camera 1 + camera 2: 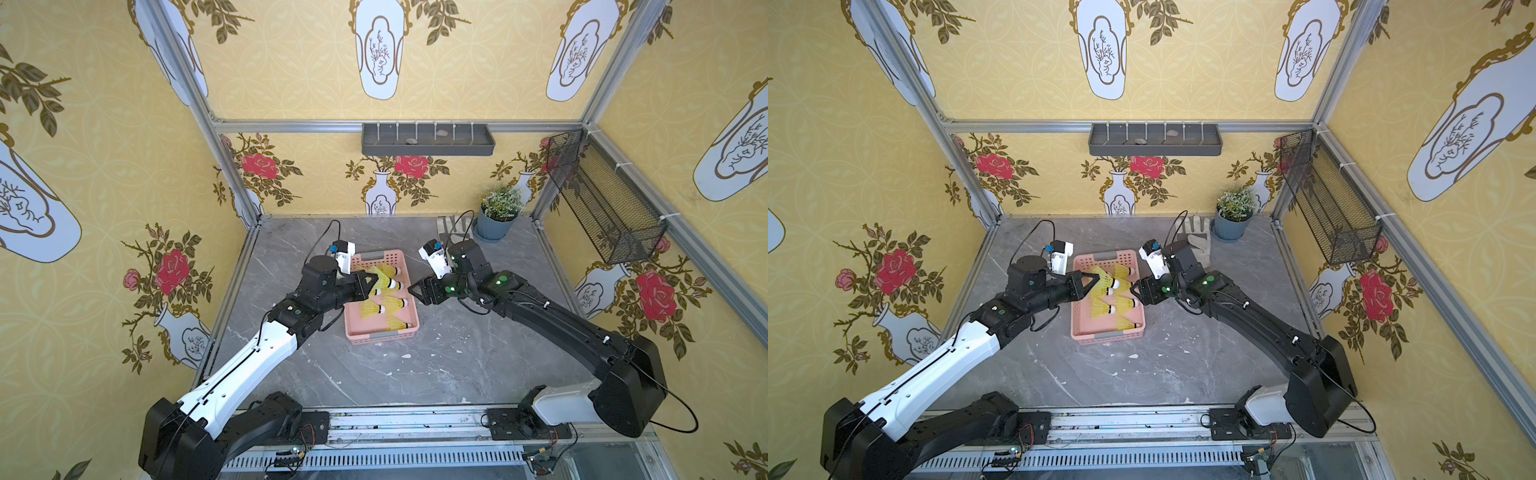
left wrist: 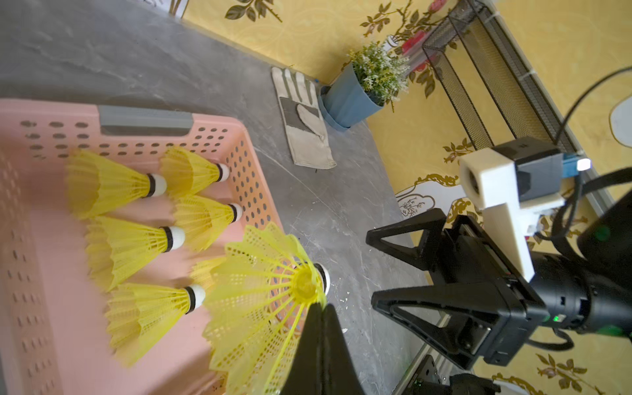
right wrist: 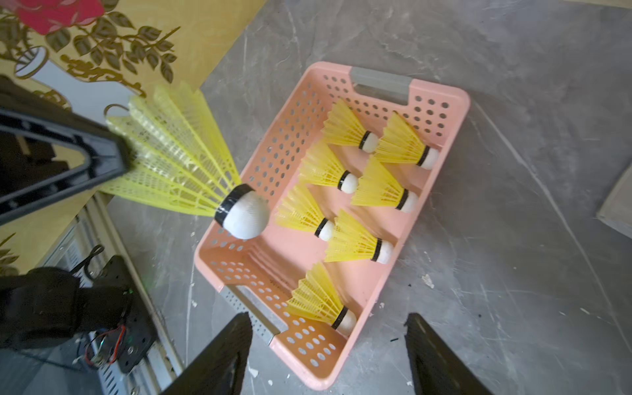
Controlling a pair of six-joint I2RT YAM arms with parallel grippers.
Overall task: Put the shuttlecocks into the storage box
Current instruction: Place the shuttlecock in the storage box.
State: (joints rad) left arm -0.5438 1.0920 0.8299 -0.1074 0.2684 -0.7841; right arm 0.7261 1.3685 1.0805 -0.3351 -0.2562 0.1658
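Note:
The held shuttlecock's white tip [image 3: 247, 214] faces the same way as the others, so my left gripper should keep going to the pink box's empty near corner [image 3: 273, 262], then lower and let go there.
The pink storage box [image 1: 351, 328] [image 1: 1077, 328] lies mid-table, and several yellow shuttlecocks [image 1: 372, 309] [image 3: 383, 186] rest inside it. My left gripper [image 1: 368, 286] [image 2: 321, 306] is shut on the skirt of one more shuttlecock [image 2: 260, 307] [image 3: 184, 164]. That shuttlecock hangs over the box's middle with its white tip pointing right. My right gripper [image 1: 415, 293] [image 3: 328, 316] stands open and empty over the box's right rim [image 3: 458, 102]. In the left wrist view the right gripper's fingers [image 2: 410, 297] stand spread apart.
A work glove [image 1: 451, 228] and a potted plant [image 1: 498, 212] sit at the back right of the table. A dark grey tray [image 1: 428, 139] hangs on the back wall and a black wire mesh basket [image 1: 602, 199] on the right wall. White flecks dot the marble in front of the box.

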